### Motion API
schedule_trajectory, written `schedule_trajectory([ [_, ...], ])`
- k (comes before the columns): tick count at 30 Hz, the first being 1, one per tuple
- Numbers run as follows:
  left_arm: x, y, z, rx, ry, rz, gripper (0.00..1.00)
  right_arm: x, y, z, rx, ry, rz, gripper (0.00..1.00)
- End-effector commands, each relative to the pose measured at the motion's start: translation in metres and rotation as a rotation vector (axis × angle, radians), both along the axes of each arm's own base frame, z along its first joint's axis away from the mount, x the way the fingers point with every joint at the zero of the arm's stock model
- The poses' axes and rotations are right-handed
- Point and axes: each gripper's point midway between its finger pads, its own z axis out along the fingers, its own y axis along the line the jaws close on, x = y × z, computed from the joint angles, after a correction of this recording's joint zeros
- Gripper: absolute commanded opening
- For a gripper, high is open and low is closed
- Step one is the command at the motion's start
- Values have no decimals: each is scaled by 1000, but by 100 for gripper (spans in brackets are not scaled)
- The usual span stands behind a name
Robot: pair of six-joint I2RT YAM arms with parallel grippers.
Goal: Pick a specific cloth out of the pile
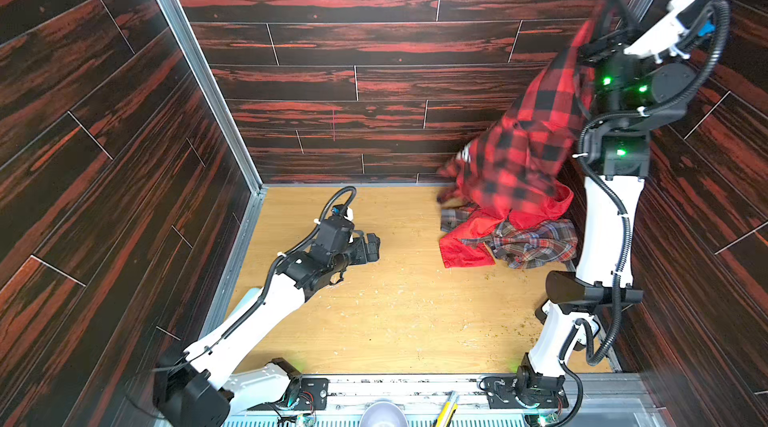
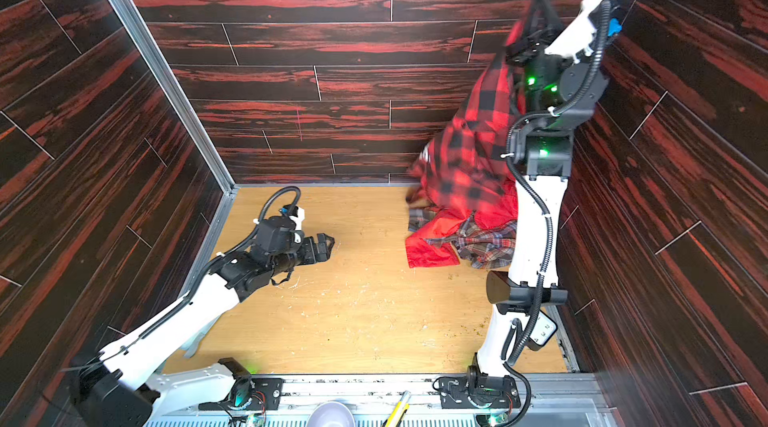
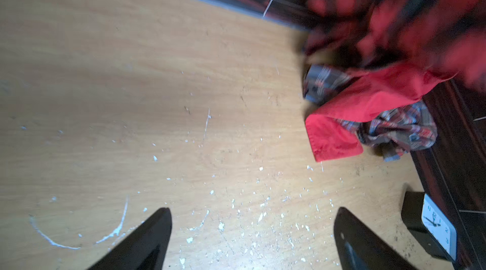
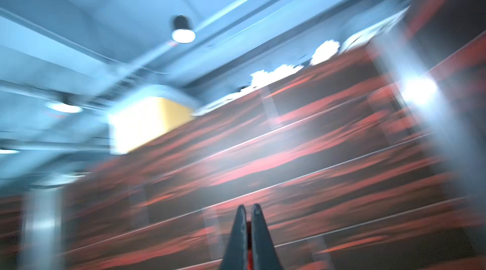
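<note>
The check cloth's lower end [image 1: 502, 193] hangs over the pile, so my right gripper should put the cloth down on the open floor [image 1: 404, 236] so that my left gripper can pick it up.
The red-and-black check cloth [image 1: 519, 154] [image 2: 469, 154] hangs from my raised right gripper [image 1: 600, 25] [image 2: 534, 21], high by the back right corner. The jaws are shut on it, and a red sliver shows between them in the right wrist view [image 4: 248, 209]. The cloth's lower end drapes over the pile, blurred in the left wrist view [image 3: 394, 19]. The pile is a plain red garment [image 1: 465, 244] [image 3: 368, 97] and a muted plaid shirt [image 1: 536, 242] [image 3: 399, 129]. My left gripper [image 1: 374, 246] [image 2: 326, 246] [image 3: 252, 210] stands open and empty, low over the wood floor left of the pile.
Dark red-streaked walls [image 1: 374, 50] close in at the back and on both sides. A small clock [image 3: 436, 226] leans by the right wall near the right arm's base. A bowl [image 1: 382, 414] and a yellow cutter [image 1: 446, 408] lie on the front rail. White flecks litter the floor [image 1: 395, 312].
</note>
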Motion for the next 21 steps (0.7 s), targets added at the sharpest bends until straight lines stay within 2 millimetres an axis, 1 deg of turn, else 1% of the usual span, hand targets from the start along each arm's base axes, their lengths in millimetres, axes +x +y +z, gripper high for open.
schedule_trajectory([
  [1, -11, 22, 13, 70, -44, 36, 99, 26, 84, -34, 15, 92, 392, 0],
  [3, -17, 33, 17, 101, -64, 54, 99, 28, 147, -55, -57, 131, 514, 0],
  [6, -26, 51, 20, 143, -85, 96, 99, 21, 230, -86, -121, 173, 674, 0],
  [9, -34, 63, 25, 156, -108, 126, 99, 13, 294, -111, -111, 205, 816, 0],
  [10, -36, 66, 27, 154, -117, 134, 99, 9, 310, -117, -107, 209, 850, 0],
  [12, -43, 75, 19, 178, -98, 153, 99, 3, 339, -130, -99, 231, 914, 0],
  [13, -44, 77, 18, 178, -97, 159, 99, -3, 354, -139, -120, 246, 968, 0],
  [14, -45, 77, 16, 178, -94, 160, 99, -4, 365, -150, -129, 277, 1002, 0],
  [16, -46, 77, 11, 180, -83, 161, 99, 0, 382, -178, -149, 357, 1077, 0],
  [18, -45, 76, 6, 187, -65, 159, 99, 10, 396, -221, -166, 490, 1145, 0],
  [19, -44, 75, 5, 191, -58, 156, 99, 11, 402, -241, -185, 542, 1182, 3],
  [20, -42, 73, 2, 195, -49, 153, 99, 9, 408, -262, -221, 583, 1225, 22],
  [21, -40, 72, 0, 198, -42, 151, 99, 6, 410, -279, -252, 623, 1248, 33],
])
